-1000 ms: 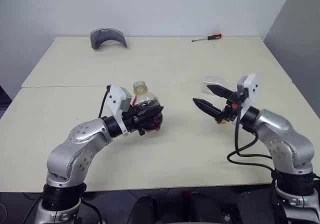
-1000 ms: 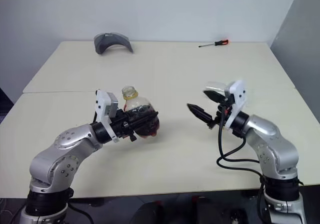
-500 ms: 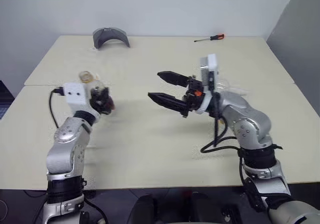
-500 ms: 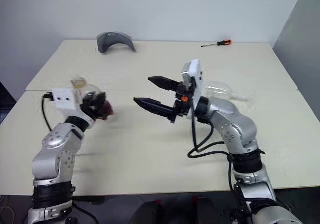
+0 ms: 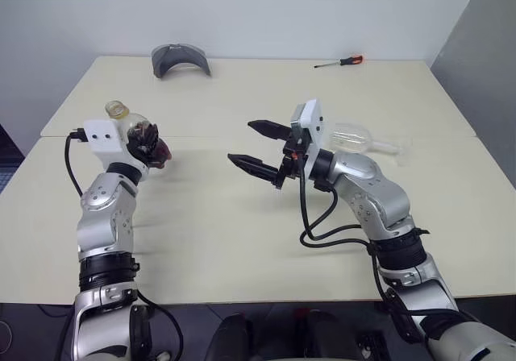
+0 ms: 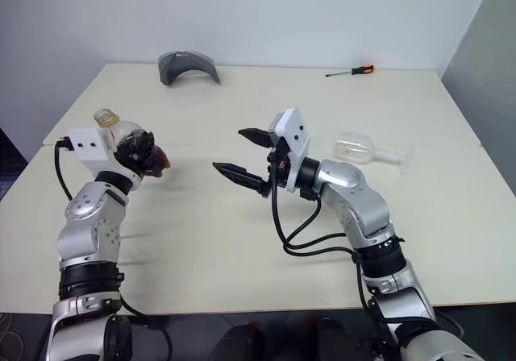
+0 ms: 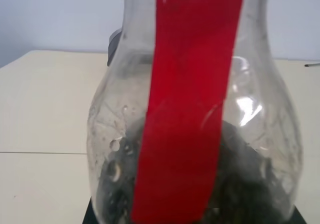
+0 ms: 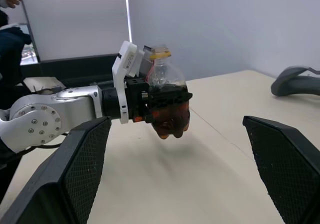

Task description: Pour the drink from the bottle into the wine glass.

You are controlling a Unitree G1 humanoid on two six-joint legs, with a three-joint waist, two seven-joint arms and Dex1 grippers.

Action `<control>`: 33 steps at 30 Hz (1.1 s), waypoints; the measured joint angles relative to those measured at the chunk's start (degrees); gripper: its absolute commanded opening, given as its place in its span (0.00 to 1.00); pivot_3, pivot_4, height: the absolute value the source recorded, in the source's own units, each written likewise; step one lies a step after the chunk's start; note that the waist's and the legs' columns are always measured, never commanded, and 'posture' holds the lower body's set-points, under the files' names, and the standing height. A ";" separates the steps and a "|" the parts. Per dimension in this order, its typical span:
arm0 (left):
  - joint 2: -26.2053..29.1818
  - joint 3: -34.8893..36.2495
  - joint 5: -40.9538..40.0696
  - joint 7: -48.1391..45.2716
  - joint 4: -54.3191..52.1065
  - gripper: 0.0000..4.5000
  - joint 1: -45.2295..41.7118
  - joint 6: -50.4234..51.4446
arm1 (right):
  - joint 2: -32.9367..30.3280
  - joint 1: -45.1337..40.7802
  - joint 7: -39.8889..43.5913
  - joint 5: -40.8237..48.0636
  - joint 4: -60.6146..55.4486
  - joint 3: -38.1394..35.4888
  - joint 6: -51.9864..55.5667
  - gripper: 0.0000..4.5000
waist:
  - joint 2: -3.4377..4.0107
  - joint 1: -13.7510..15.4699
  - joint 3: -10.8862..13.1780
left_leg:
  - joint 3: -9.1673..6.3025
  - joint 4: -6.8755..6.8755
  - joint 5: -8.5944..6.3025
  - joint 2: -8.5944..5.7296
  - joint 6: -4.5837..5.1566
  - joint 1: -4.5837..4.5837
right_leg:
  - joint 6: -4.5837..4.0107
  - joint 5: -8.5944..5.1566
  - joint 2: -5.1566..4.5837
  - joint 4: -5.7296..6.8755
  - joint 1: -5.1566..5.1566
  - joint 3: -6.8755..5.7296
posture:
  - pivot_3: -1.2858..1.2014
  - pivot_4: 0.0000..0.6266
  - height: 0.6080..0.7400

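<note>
The wine glass lies (image 5: 351, 136) on its side, so my left gripper should put down the bottle before my right gripper lifts the wine glass by its stem (image 5: 385, 147).
My left gripper (image 5: 150, 144) is shut on the bottle (image 5: 139, 134), holding it upright above the table's left side. The bottle's mouth (image 5: 117, 108) is uncapped, and the dark drink (image 8: 170, 120) sits in its lower part. Close up, the left wrist view has the bottle's red label (image 7: 190, 109) running down its clear wall. My right gripper (image 5: 240, 142) is open and empty over the table's middle, pointing left toward the bottle with a wide gap between them. The wine glass (image 6: 355, 147) lies on its side on the table behind my right forearm.
A grey curved object (image 5: 181, 58) and a red-handled screwdriver (image 5: 339, 60) lie at the table's far edge. A seam (image 5: 210, 137) runs across the table. A person in dark clothing (image 8: 10, 39) stands beyond the table's left side.
My left arm has swung the bottle left and away, from the table's middle to its left side. My right gripper, still open, has moved left to the middle, away from the wine glass.
</note>
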 measured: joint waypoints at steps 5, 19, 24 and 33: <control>-2.64 -1.89 1.00 -0.47 6.39 0.29 -0.57 -3.12 | 0.37 0.02 -0.80 -0.36 0.05 -0.01 0.00 1.00 | 0.00 -0.12 0.00 | -0.02 0.00 0.00 0.00 0.00 -0.01 | 0.00 0.00 -0.01 0.00 0.00 -0.04 | 0.52 0.24 1.00; -2.90 -2.79 3.65 0.78 9.66 0.70 0.05 -8.29 | 0.36 0.02 -2.74 -0.45 0.09 -0.14 0.00 1.00 | 0.00 -0.41 -0.01 | -0.08 -0.02 0.00 0.02 0.00 0.01 | 0.00 0.00 -0.01 0.04 0.00 -0.12 | 0.52 0.24 1.00; -2.97 -2.79 3.54 0.84 9.53 0.99 1.86 -8.26 | 0.69 0.00 -2.80 -0.43 0.21 -0.15 0.00 1.00 | 0.00 -0.48 -0.01 | -0.12 -0.02 0.00 0.02 0.00 0.00 | 0.00 0.00 -0.01 0.03 0.00 -0.18 | 0.52 0.24 1.00; -3.68 -2.65 2.08 1.29 0.61 0.99 8.58 -5.33 | 0.75 0.00 -2.82 -0.45 1.28 -0.56 -0.14 1.00 | 0.00 -0.48 -0.01 | -0.13 -0.03 0.00 0.04 0.00 -0.01 | -0.01 0.00 -0.02 0.03 0.00 -0.16 | 0.52 0.24 1.00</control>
